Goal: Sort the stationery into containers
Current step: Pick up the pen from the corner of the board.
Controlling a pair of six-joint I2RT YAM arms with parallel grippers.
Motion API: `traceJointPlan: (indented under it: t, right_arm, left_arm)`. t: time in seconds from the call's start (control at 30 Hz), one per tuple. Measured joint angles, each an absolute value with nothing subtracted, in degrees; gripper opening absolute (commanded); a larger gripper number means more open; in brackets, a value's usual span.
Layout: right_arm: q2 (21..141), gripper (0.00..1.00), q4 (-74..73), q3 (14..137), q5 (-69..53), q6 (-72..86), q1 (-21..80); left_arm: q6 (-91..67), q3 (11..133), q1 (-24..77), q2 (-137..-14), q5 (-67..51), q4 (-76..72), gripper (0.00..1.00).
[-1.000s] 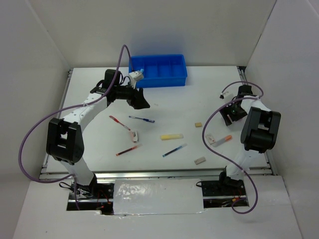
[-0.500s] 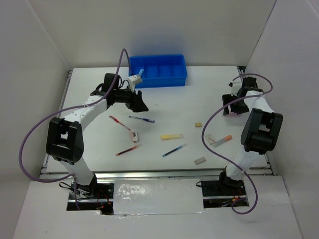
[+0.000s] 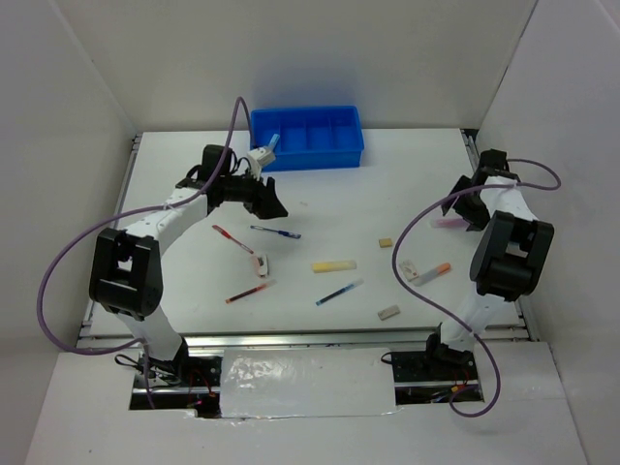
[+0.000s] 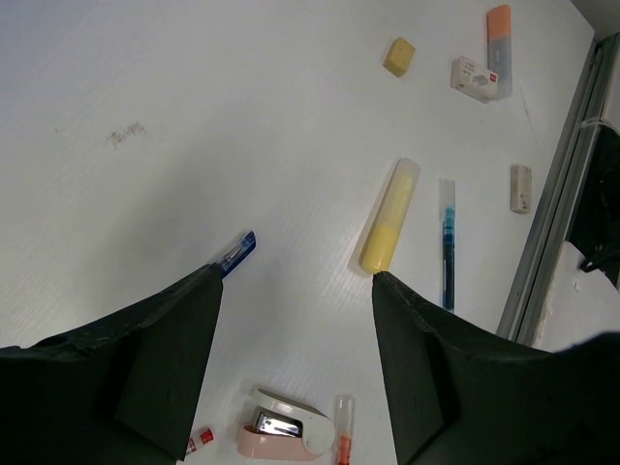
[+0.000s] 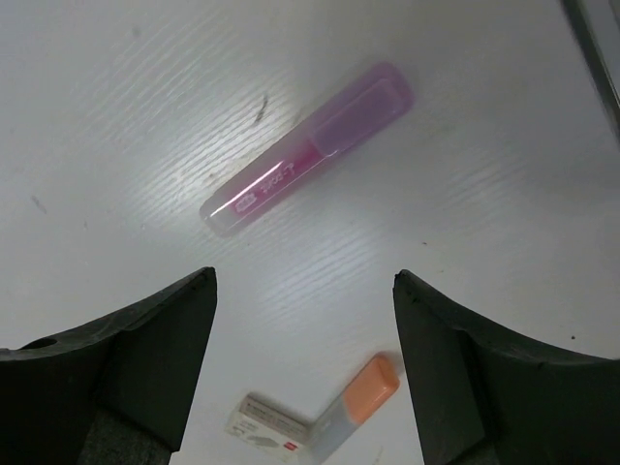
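My right gripper's fingers are slanted to the pink highlighter [image 5: 308, 151], so I should turn my right gripper in line and grip the highlighter's end [image 5: 229, 209] opposite its cap.
The blue four-compartment tray [image 3: 308, 136] stands at the back. My left gripper [image 3: 272, 201] is open and empty, in front of the tray's left end. In the left wrist view its gripper [image 4: 295, 281] hovers over a blue pen [image 4: 235, 252], a pale yellow bar [image 4: 389, 215], a teal pen [image 4: 448, 242] and a pink-white stapler [image 4: 288, 436]. My right gripper [image 3: 465, 203] is open and empty at the far right. In the right wrist view its gripper [image 5: 305, 291] frames a pink highlighter [image 5: 305, 150], an orange-tipped marker [image 5: 358, 402] and a white eraser [image 5: 266, 426].
Across the table's middle lie a red pen [image 3: 231, 237], a second red pen [image 3: 250, 291], a beige eraser [image 3: 386, 242] and a pale eraser [image 3: 388, 312]. White walls close in on the left, back and right. A metal rail [image 3: 504, 329] runs along the near edge.
My right gripper has risen, which uncovers the pink highlighter lying on the table. My left gripper has barely shifted.
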State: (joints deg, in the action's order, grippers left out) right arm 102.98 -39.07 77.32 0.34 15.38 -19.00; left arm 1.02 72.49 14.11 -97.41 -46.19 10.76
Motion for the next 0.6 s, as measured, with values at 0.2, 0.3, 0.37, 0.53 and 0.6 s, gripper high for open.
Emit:
traceJointPlan:
  t: [0.2, 0.3, 0.37, 0.53, 0.6]
  right_arm:
    - [108.4, 0.8, -38.7, 80.6, 5.9, 21.1, -19.0]
    - [112.3, 0.79, -38.8, 84.2, 7.8, 22.6, -19.0]
    - [114.9, 0.75, -39.2, 87.0, 8.7, 23.3, -19.0]
    - [119.5, 0.72, -40.8, 93.3, 9.9, 24.6, -19.0]
    - [120.3, 0.72, -41.4, 94.5, 10.2, 24.7, -19.0]
  left_arm:
    - [-0.8, 69.4, 13.7, -97.4, -46.0, 10.2, 0.75]
    - [-1.8, 68.7, 13.4, -97.4, -46.0, 10.2, 0.75]
    - [-2.0, 68.5, 13.1, -97.4, -46.0, 10.0, 0.75]
    - [-2.0, 68.3, 12.5, -97.4, -45.6, 9.9, 0.74]
    - [-2.0, 68.3, 12.3, -97.4, -45.3, 9.8, 0.74]
